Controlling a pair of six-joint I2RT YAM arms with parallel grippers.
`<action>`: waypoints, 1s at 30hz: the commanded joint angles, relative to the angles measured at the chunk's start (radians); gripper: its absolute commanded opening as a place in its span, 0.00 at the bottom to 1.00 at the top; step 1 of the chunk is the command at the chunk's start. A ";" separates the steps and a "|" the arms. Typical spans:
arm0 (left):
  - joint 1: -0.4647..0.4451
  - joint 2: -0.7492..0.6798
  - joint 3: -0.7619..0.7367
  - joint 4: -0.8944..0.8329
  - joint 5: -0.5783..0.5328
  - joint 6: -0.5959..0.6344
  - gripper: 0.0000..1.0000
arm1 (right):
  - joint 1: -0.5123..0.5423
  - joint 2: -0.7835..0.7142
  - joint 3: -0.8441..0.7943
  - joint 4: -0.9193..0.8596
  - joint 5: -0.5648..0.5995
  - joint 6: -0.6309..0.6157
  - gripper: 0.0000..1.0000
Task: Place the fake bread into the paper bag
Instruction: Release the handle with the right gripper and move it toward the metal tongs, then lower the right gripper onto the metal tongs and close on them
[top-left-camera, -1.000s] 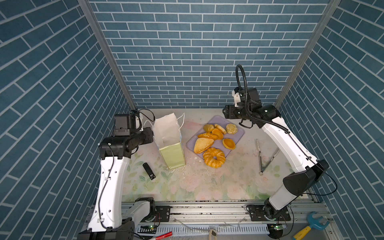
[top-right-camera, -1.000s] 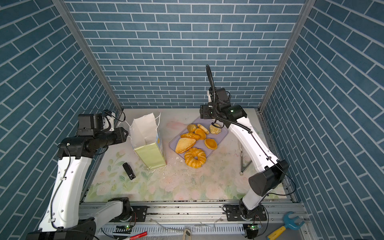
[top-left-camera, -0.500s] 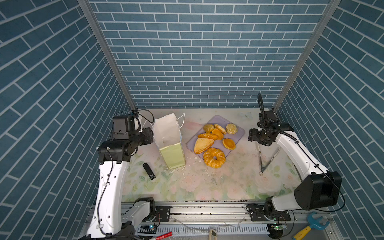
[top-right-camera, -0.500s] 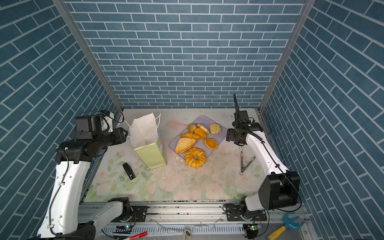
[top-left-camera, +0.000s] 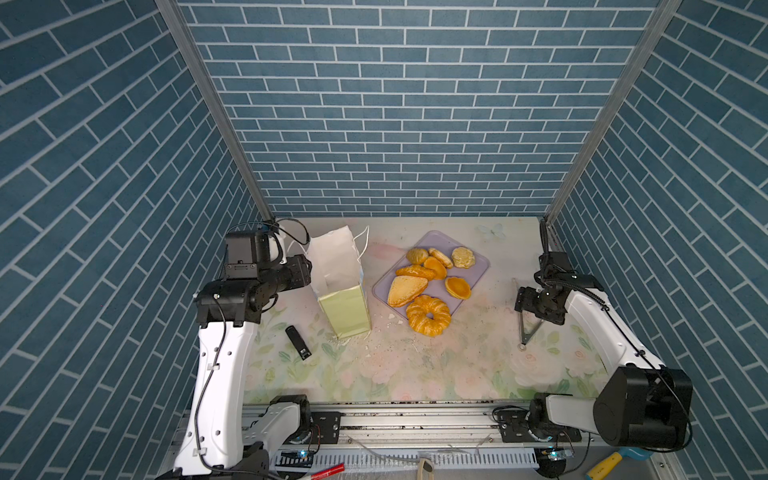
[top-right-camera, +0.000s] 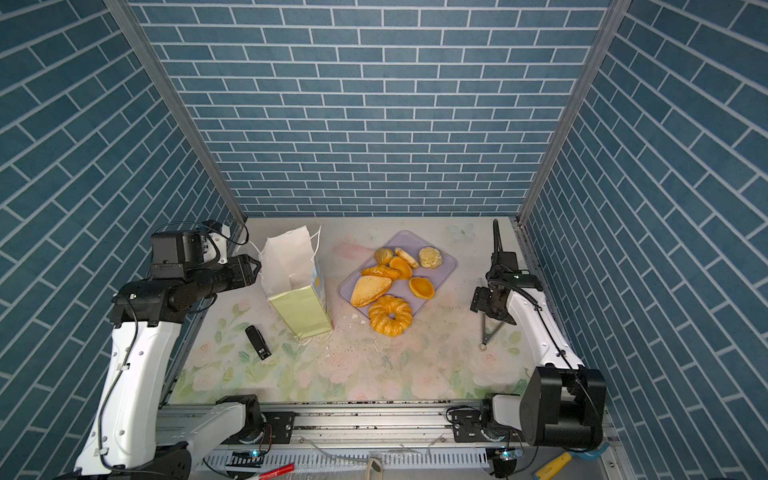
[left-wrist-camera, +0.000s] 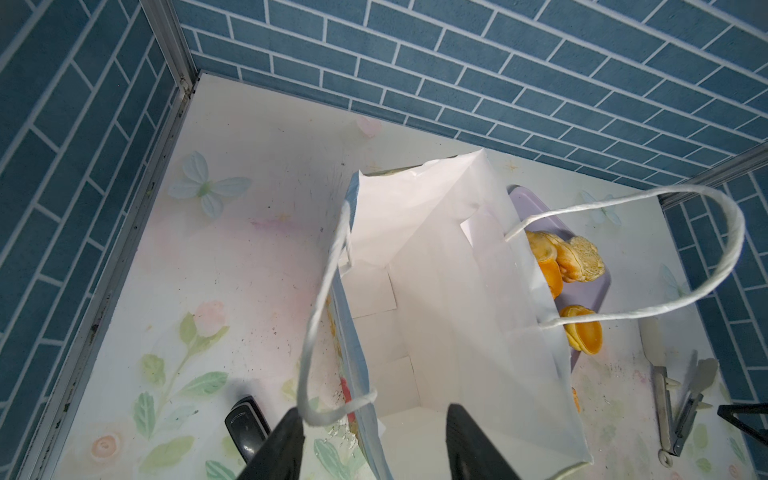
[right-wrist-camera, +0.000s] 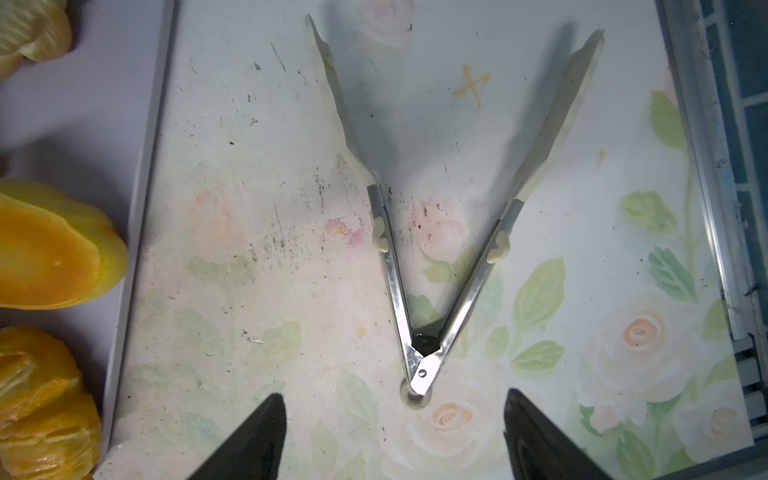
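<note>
The metal tongs' tips (right-wrist-camera: 577, 68) are spread wider than my right gripper opens. It should reach around both arms near their hinge and squeeze them closer before lifting.
The paper bag (top-left-camera: 340, 282) stands upright at the back left, its mouth open and its white inside (left-wrist-camera: 436, 291) holding nothing. My left gripper (left-wrist-camera: 374, 444) is open at the bag's rim; the near wall runs between its fingers and a cord handle (left-wrist-camera: 316, 316) loops by one finger. The fake bread (top-left-camera: 428, 274) lies on the lavender tray (top-left-camera: 434, 240), with the ring croissant (top-left-camera: 428, 315) at its front edge and a toast slice (top-left-camera: 405, 289) behind it. My right gripper (right-wrist-camera: 395, 436) is open, low over the hinge of the metal tongs (right-wrist-camera: 415, 270), holding nothing.
In both top views the tongs (top-right-camera: 492, 328) lie spread open right of the tray. A small black device (top-left-camera: 298, 342) lies on the floral mat left of the bag. Crumbs dot the mat in front of the bag. Brick-patterned walls close in three sides.
My right arm has swung from above the tray's back edge to the right and down over the tongs, its jaws widening. The left arm barely moved; its jaws opened a little.
</note>
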 joint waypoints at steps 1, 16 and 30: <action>0.002 -0.012 -0.013 -0.003 0.017 -0.011 0.58 | -0.024 -0.001 -0.032 0.010 -0.010 0.039 0.85; 0.002 -0.031 -0.032 0.001 0.001 0.001 0.60 | -0.126 0.099 -0.137 0.132 -0.046 0.064 0.93; 0.002 -0.051 -0.061 0.017 -0.028 -0.008 0.60 | -0.122 0.250 -0.098 0.174 -0.083 0.011 0.72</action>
